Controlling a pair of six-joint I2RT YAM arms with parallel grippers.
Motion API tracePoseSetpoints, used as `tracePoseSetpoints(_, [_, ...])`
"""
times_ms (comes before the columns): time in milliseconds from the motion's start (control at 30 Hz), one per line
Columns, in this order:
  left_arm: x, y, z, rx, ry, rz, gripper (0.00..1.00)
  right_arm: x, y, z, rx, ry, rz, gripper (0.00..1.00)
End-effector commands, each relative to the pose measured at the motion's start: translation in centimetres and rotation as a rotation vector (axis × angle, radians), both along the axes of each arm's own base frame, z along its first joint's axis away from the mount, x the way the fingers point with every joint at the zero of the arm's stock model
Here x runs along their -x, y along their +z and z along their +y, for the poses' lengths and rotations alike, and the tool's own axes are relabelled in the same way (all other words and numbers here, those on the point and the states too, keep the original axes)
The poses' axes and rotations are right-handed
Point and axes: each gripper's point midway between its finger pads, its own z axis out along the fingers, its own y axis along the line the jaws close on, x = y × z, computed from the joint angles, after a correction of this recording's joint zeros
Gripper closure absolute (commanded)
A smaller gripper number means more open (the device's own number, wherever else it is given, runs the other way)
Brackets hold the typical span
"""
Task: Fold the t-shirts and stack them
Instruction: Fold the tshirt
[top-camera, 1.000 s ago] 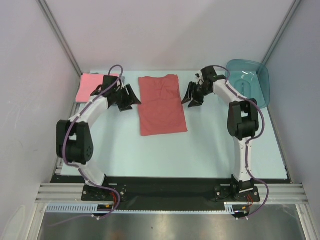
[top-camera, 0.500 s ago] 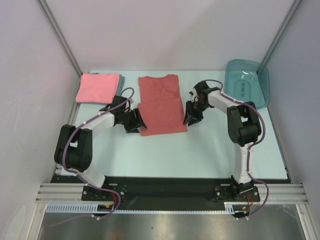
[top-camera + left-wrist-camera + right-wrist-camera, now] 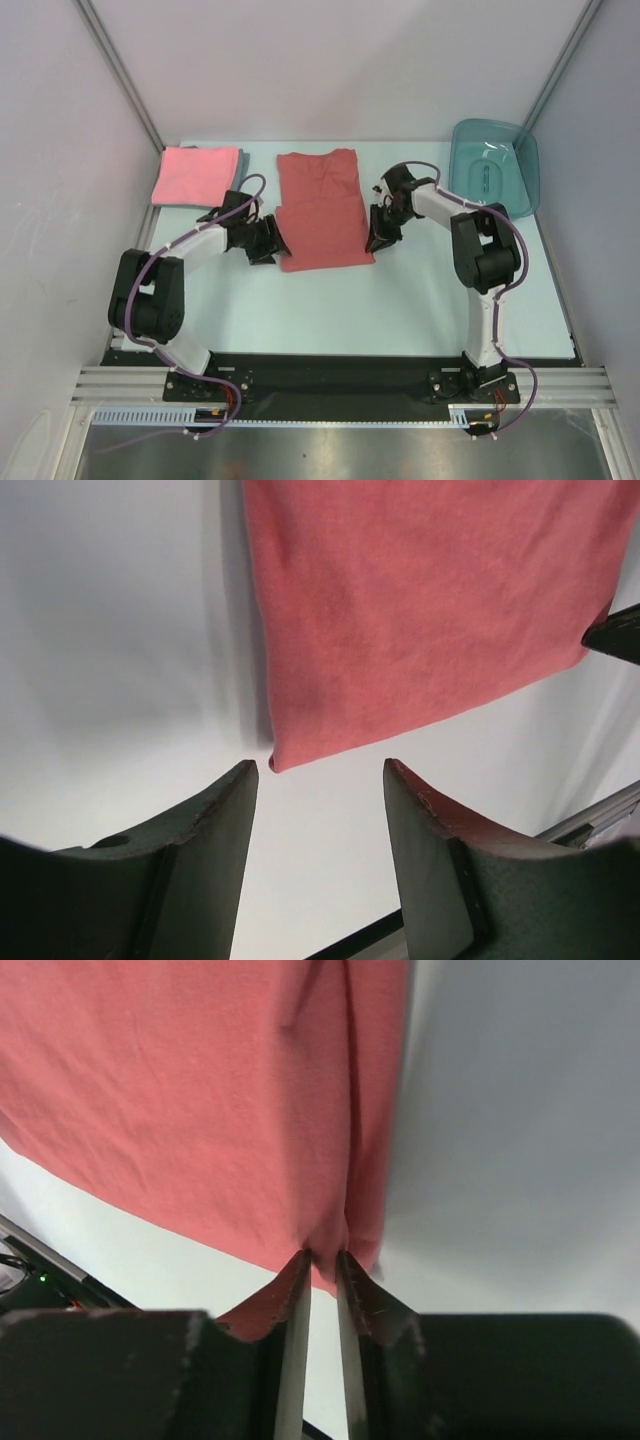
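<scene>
I should open my right gripper and take both layers at the t-shirt's corner before lifting, because it pinches only the t-shirt's upper fold and the under layer sticks out beside its fingers.
A brick-red t-shirt lies as a long folded strip in the middle of the table, also filling the left wrist view and the right wrist view. My left gripper is open, low over the table, its fingertips just short of the shirt's near left corner. My right gripper is shut on the shirt's near right corner, with a pinch of red cloth between its tips. A folded pink t-shirt rests on a grey-blue t-shirt at the back left.
A teal translucent tub stands at the back right corner. The pale table is walled on three sides. A black fingertip of the right gripper shows at the right edge of the left wrist view.
Both arms swung from about halfway along the shirt's sides down to its near corners. The right gripper closed onto the near right corner. The left gripper narrowed a little and stays open.
</scene>
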Motion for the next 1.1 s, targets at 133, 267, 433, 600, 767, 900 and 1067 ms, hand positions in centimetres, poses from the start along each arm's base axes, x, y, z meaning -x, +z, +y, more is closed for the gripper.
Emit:
tracePoseSetpoints(133, [-0.9,1.4,1.1,-0.008,0.029,-0.054,0.42,-0.3,2.1,0.4,-0.016,0.004,-0.06,0.9])
tracePoseSetpoints(267, [-0.8,1.4,1.3,-0.011,0.031,-0.054,0.41,1.0,2.5,0.3,-0.016,-0.006,-0.031,1.0])
tracePoseSetpoints(433, [-0.9,1.8,1.7,-0.009,0.038,-0.062,0.41,2.4,2.5,-0.3,-0.001,-0.049,-0.029,1.0])
tracePoseSetpoints(600, [-0.7,1.4,1.9,-0.014,0.04,-0.051,0.41,2.7,1.2,-0.5,0.005,-0.04,-0.011,1.0])
tracePoseSetpoints(767, [-0.2,1.0,1.9,-0.012,0.038,-0.038,0.44,1.4,0.7,-0.4,0.017,-0.024,-0.025,0.94])
tracePoseSetpoints(900, [-0.2,0.8,1.5,0.011,0.026,-0.045,0.44,0.8,1.0,-0.3,0.015,-0.02,-0.031,0.73])
tracePoseSetpoints(1067, [-1.0,0.7,0.5,0.067,0.01,-0.043,0.51,0.5,1.3,-0.4,0.023,-0.014,-0.036,0.71])
